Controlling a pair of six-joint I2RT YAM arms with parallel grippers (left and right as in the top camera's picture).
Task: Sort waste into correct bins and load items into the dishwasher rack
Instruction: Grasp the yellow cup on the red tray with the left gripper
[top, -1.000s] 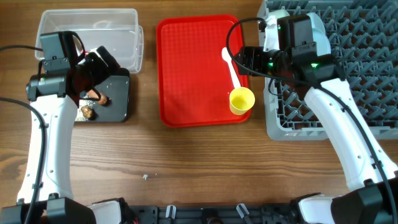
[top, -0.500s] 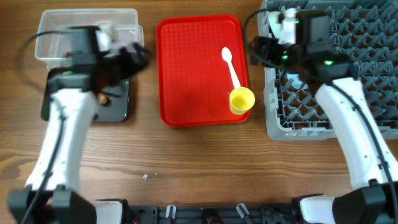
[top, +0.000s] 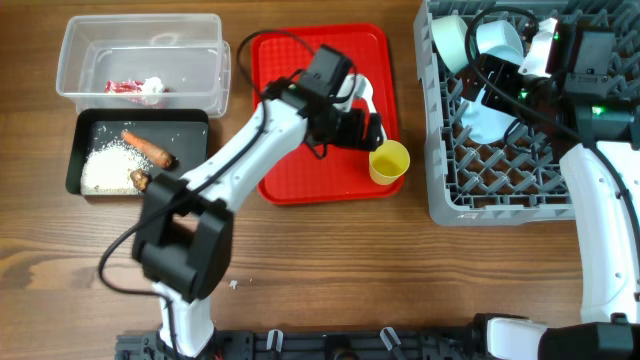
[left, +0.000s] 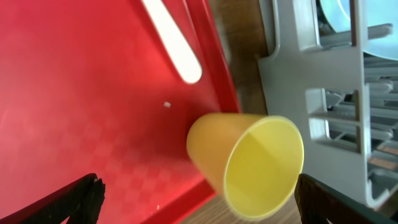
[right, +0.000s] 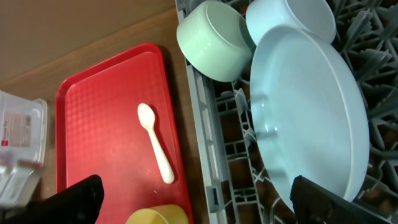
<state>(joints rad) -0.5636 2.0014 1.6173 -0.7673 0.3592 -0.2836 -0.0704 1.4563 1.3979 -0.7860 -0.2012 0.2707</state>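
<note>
The yellow cup (top: 390, 161) is standing on the tray with its opening up, so the robot's left gripper should grip the cup's rim (top: 373, 159) and tilt its base toward the right gripper for the rack.
My left gripper (top: 368, 130) is open over the red tray's right side, and the yellow cup (top: 389, 162) stands just beyond its fingertips. In the left wrist view the cup (left: 249, 165) lies between the open fingers (left: 199, 205), untouched. The white spoon (top: 366, 96) lies on the tray beside it. My right gripper (top: 505, 85) is open and empty over the grey dishwasher rack (top: 600, 190). The rack holds the teal bowl (right: 214, 40), the white bowl (right: 289, 18) and the pale-blue plate (right: 311, 112). The clear tub (top: 212, 60) holds the wrapper (top: 135, 87). The black tray (top: 190, 135) holds the carrot (top: 150, 147), the brown lump (top: 140, 180) and rice.
The flat red serving tray (top: 300, 150) lies between the bins on the left and the rack on the right. The left arm stretches across the tray from the lower left. A small white crumb (top: 234, 284) lies on the wooden table near the front.
My left arm swung from the black tray and tub across to the red tray, beside the yellow cup. My right arm drew back to the right over the rack.
</note>
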